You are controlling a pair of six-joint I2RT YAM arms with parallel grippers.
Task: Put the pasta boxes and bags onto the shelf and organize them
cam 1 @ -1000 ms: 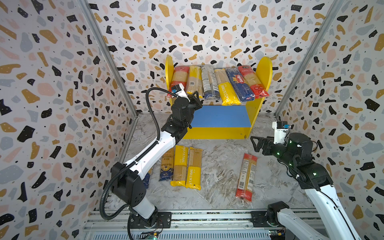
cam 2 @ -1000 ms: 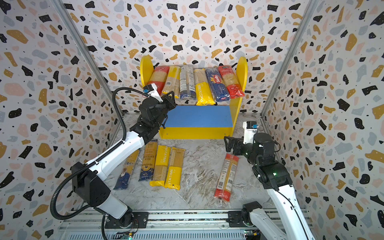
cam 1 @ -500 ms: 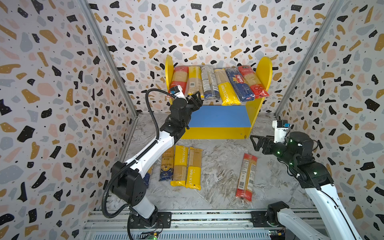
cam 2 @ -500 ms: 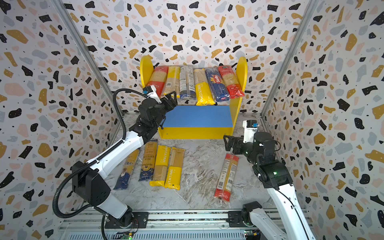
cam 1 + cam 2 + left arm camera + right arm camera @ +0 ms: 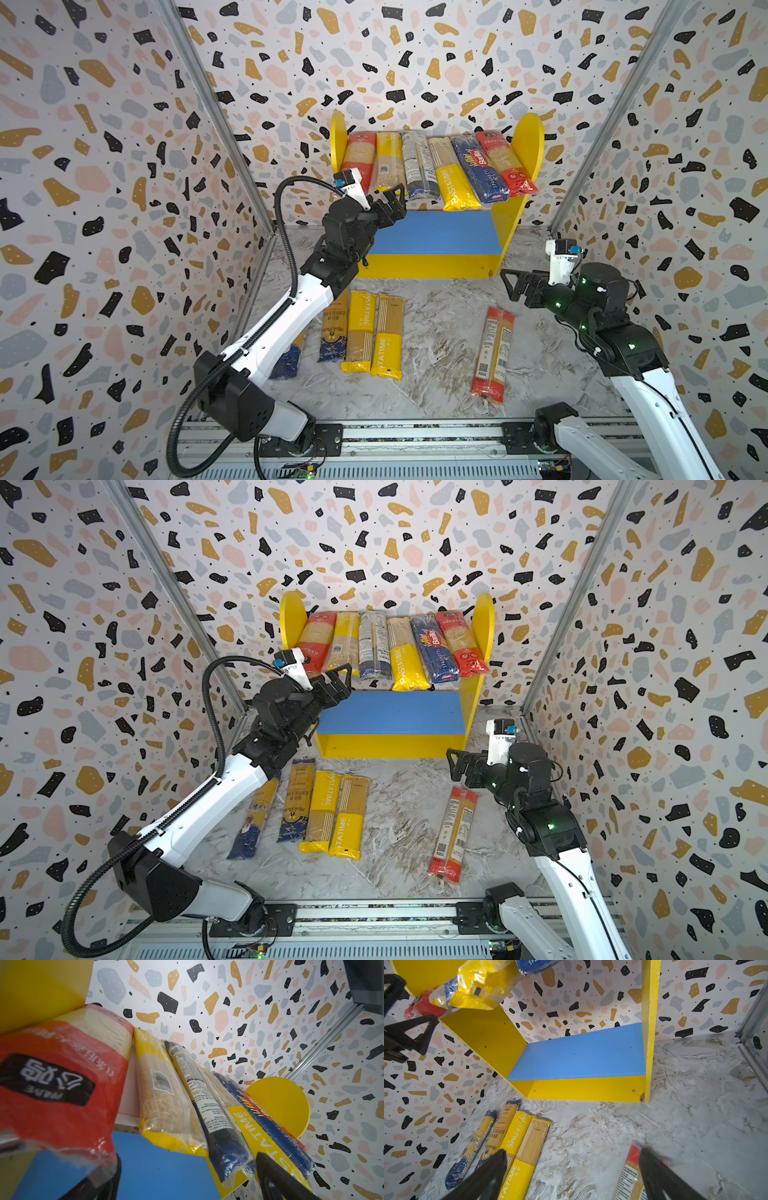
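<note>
Next, my right gripper pushes the packet's front end (image 5: 461, 202) in before I add more, because the yellow PASTATIME packet (image 5: 453, 177) hangs out farthest over the edge of the upper board.
The shelf (image 5: 528, 141) stands against the back wall; its upper board carries several pasta packets side by side, from a red one (image 5: 359, 156) at the left to another red one (image 5: 503, 164) at the right. The blue lower board (image 5: 436, 232) is bare. My left gripper (image 5: 392, 203) is open, just in front of the upper board below a yellow packet (image 5: 388, 160), holding nothing. In the left wrist view the red packet (image 5: 62, 1084) and yellow packet (image 5: 166, 1109) hang over the left gripper (image 5: 191, 1184). My right gripper (image 5: 513, 282) is open and empty above the floor.
Several packets lie together on the marble floor at the left, among them a yellow PASTATIME one (image 5: 359, 330). A lone red packet (image 5: 492, 353) lies at the right, below the right gripper (image 5: 573, 1178). Patterned walls (image 5: 124, 208) close in on three sides; a rail (image 5: 415, 432) runs along the front.
The left gripper's jaws have spread open at the front of the upper board, with the arm shifting only slightly. The right arm has stayed put.
</note>
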